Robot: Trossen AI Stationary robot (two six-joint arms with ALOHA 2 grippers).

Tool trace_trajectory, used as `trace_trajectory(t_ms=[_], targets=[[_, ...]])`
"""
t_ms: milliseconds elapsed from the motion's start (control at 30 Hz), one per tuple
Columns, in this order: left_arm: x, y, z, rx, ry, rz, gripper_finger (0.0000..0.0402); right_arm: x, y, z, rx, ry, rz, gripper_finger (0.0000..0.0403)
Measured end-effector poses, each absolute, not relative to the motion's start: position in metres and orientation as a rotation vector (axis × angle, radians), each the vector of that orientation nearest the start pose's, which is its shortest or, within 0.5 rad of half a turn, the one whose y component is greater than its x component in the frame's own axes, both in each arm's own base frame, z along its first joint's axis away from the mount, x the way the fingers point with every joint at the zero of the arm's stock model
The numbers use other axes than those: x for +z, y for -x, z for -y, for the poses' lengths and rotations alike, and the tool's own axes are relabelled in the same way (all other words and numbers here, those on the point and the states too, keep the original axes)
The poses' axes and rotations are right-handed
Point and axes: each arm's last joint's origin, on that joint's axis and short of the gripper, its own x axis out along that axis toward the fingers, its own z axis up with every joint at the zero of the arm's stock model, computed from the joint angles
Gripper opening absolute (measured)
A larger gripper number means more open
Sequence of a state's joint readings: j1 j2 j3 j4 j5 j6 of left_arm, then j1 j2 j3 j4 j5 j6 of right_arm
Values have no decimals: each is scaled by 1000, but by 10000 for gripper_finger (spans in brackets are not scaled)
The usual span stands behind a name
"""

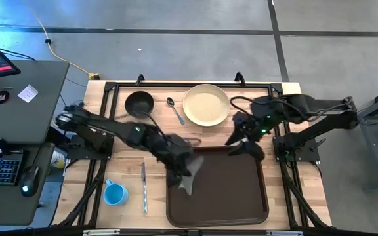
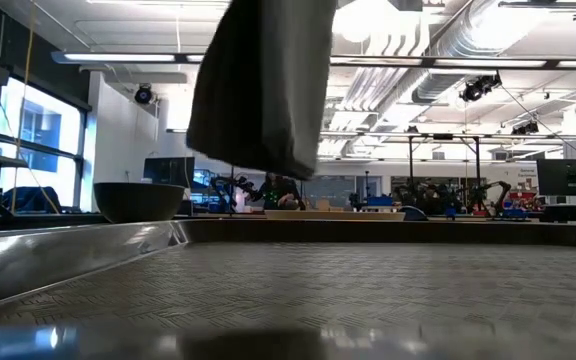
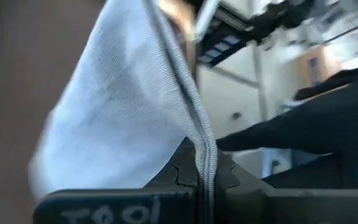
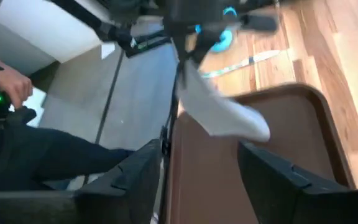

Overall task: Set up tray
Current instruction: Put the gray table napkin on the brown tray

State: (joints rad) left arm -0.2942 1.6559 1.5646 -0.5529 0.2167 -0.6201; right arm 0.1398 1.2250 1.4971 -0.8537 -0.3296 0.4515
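The napkin (image 1: 191, 176) hangs at a slant from the robot's left gripper, so the robot should turn it straight and place it lengthwise along the tray's side (image 1: 187, 196) next to the knife.
The dark brown tray (image 1: 218, 190) lies flat at the table's near middle; its floor (image 2: 318, 290) fills the bottom third or so of the low view. My left gripper (image 1: 181, 165) is above the tray's far left corner, shut on a grey napkin (image 1: 190, 178), which also shows in the low view (image 2: 263, 90) and the right wrist view (image 4: 219, 115). My right gripper (image 1: 245, 145) is open over the tray's far edge, with its fingers (image 4: 135, 177) spread above the tray (image 4: 253, 168). Whether it touches the tray cannot be told. My left gripper pinches the napkin's folded edge (image 3: 204, 165) between its two fingers, with several layers showing side by side. The fingers come from above. The napkin (image 3: 117, 118) hangs below them, slack and lifted clear of the tray floor.
On the far side of the table sit a cream plate (image 1: 206, 105), a dark bowl (image 1: 139, 103) and a spoon (image 1: 176, 111). A knife (image 1: 144, 187) and a blue cup (image 1: 115, 194) lie left of the tray. The tray floor is bare toward its near right.
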Motion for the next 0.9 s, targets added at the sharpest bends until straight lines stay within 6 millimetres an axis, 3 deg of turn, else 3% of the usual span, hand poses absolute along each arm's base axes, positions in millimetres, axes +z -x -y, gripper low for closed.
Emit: trace_trajectory(t_ms=[133,300,433,600,800,900], targets=[[325,-375,145,-399,655,-753,32,427,-205,-46,314,-459,-706,187],[337,-377,172,-630,711,-651,32,437,-180,-49,293,-501,-680,167],[330,-368,174,-640,568,-719,32,444,-166,-49,200,-531,-613,151],[270,-367,160,-616,364,-972,32,448,-163,-49,108,-580,-541,140],[200,-369,125,-606,366,-1133,32,446,-171,-54,89,-652,-563,140],[178,-367,110,-591,353,-1164,35,443,-174,-59,94,-671,-584,140]])
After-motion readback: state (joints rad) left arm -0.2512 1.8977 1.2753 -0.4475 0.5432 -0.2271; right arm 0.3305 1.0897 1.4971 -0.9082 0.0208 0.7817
